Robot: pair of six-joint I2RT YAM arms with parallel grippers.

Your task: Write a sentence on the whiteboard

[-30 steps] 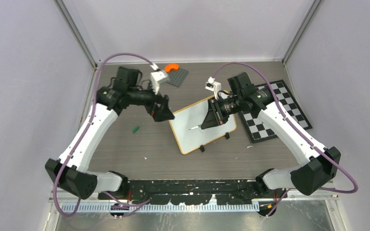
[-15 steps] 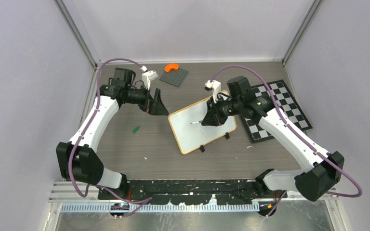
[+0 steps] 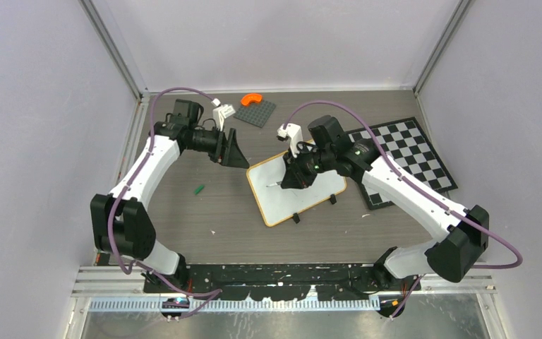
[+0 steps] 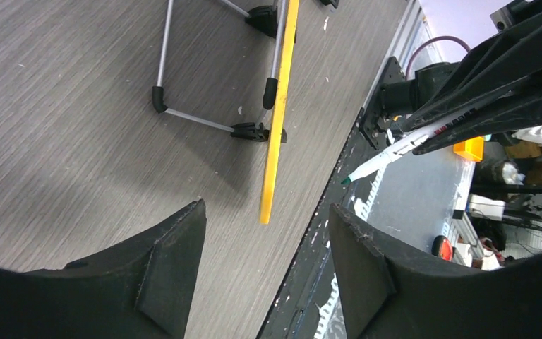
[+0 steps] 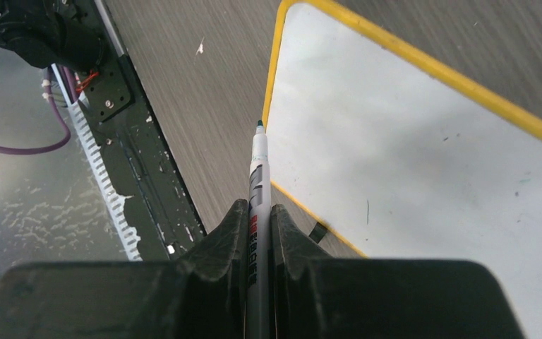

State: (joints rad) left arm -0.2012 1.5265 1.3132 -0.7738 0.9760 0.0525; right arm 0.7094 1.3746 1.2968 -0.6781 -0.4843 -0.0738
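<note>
The whiteboard's corner [image 4: 265, 214] only just reaches the open fingers of my left gripper, so my left gripper should go farther over the whiteboard's frame [image 4: 271, 173] and pinch it before I write.
The whiteboard [image 3: 303, 198], white with an orange-tan frame, stands tilted on its grey wire stand at mid table. Its face [image 5: 430, 155] is blank apart from faint specks; no green lettering shows. My right gripper [image 3: 293, 176] is shut on a white marker [image 5: 257, 176] with a green tip. The tip is in front of the board's left part, not touching it. My left gripper [image 3: 236, 152] is open and empty, just left of the board. In the left wrist view, the board shows edge-on [image 4: 276, 127] beyond my open gripper [image 4: 267, 219], with the marker [image 4: 395, 152] to the right, on the side of the board's face.
A small green cap [image 3: 199, 189] lies on the table left of the board. A grey baseplate [image 3: 256, 113] with an orange piece [image 3: 252, 99] is at the back. A black-and-white checkerboard [image 3: 406, 159] lies right of the whiteboard, under the right arm.
My right gripper has carried the marker a little way leftwards over the board, still short of its left edge. My left gripper has come down and begun to close, but is still open.
</note>
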